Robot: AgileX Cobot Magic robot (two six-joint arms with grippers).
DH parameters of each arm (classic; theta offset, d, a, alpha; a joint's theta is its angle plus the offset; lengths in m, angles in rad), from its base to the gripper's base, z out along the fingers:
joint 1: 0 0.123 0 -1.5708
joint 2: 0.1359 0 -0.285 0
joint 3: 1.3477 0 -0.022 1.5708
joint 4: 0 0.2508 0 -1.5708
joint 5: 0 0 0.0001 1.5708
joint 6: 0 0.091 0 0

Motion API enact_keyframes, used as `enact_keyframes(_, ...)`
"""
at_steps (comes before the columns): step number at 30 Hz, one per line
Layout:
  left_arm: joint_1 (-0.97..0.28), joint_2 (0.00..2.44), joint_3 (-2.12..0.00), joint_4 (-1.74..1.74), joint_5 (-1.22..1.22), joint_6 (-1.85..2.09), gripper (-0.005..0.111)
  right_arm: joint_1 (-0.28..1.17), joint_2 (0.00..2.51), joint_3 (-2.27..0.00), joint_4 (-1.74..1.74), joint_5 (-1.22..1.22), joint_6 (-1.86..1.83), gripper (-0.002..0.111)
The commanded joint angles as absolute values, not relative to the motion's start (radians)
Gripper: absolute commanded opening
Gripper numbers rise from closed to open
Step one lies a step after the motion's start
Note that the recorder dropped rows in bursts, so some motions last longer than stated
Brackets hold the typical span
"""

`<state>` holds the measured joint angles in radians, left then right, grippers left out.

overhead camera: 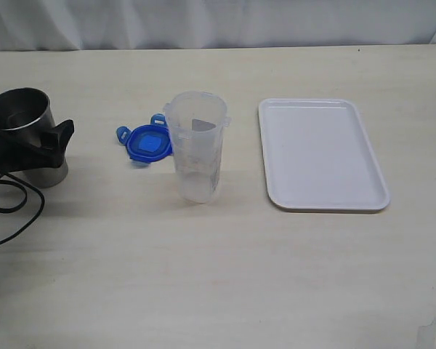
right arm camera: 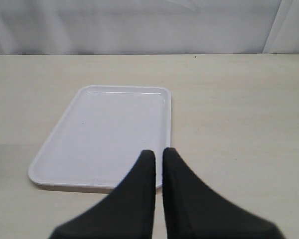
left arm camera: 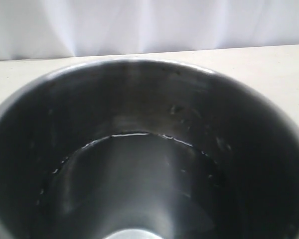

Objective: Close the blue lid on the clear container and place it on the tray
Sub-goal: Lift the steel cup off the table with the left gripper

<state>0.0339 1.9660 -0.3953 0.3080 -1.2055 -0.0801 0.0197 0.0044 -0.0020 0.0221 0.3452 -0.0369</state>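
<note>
The grey steel cup's inside (overhead camera: pixel 20 109) has a bright waterline (left arm camera: pixel 131 134) all around it, so clear liquid should pour out when I tip the cup over the clear container.
The clear container (overhead camera: pixel 196 145) stands upright and uncovered at the table's middle. The blue lid (overhead camera: pixel 147 143) lies flat on the table just to its left, its right edge hidden behind the container. The white tray (overhead camera: pixel 323 153) lies to the right with nothing on it. My left gripper (overhead camera: pixel 29 134) is at the far left, jaws wide open astride a grey steel cup (overhead camera: pixel 25 116), one black finger (overhead camera: pixel 58 137) against the cup's right side. The left wrist view shows mostly the cup's inside (left arm camera: pixel 139 174). My right gripper (right arm camera: pixel 158 152) is shut and empty, hovering short of the tray (right arm camera: pixel 104 129) on its near side.
A black cable (overhead camera: pixel 14 207) hangs in a loop from my left arm in front of the steel cup. A white curtain (overhead camera: pixel 218 22) closes off the back edge of the table. Bare tabletop (overhead camera: pixel 218 276) stretches in front of the container and tray.
</note>
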Motion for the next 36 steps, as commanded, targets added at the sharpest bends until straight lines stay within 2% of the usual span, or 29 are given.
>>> enact_keyframes(1,0.028,1.967,-0.402,0.297,-1.21,-0.085,0.105,0.014,0.0,0.0,0.014,0.345,-0.036,0.005)
enact_keyframes(3,0.028,1.967,-0.402,0.297,-1.21,-0.085,0.097,0.014,0.0,0.0,0.014,0.345,-0.036,0.005)
enact_keyframes(11,0.028,1.967,-0.402,0.349,-1.181,-0.085,0.031,0.014,0.0,0.0,0.014,0.345,-0.036,0.005)
enact_keyframes(14,0.028,1.967,-0.402,0.367,-1.181,-0.085,0.003,0.014,0.0,0.0,0.014,0.345,-0.036,0.005)
enact_keyframes(15,0.028,1.967,-0.402,0.372,-1.181,-0.085,0.0,0.014,0.0,0.0,0.014,0.345,-0.036,0.005)
enact_keyframes(26,0.028,1.967,-0.402,0.435,-1.221,-0.107,0.0,0.014,0.0,0.0,0.014,0.345,-0.036,0.005)
enact_keyframes(36,0.028,1.872,-0.432,0.5,-1.221,-0.189,0.0,0.014,0.0,0.0,0.014,0.345,-0.036,0.005)
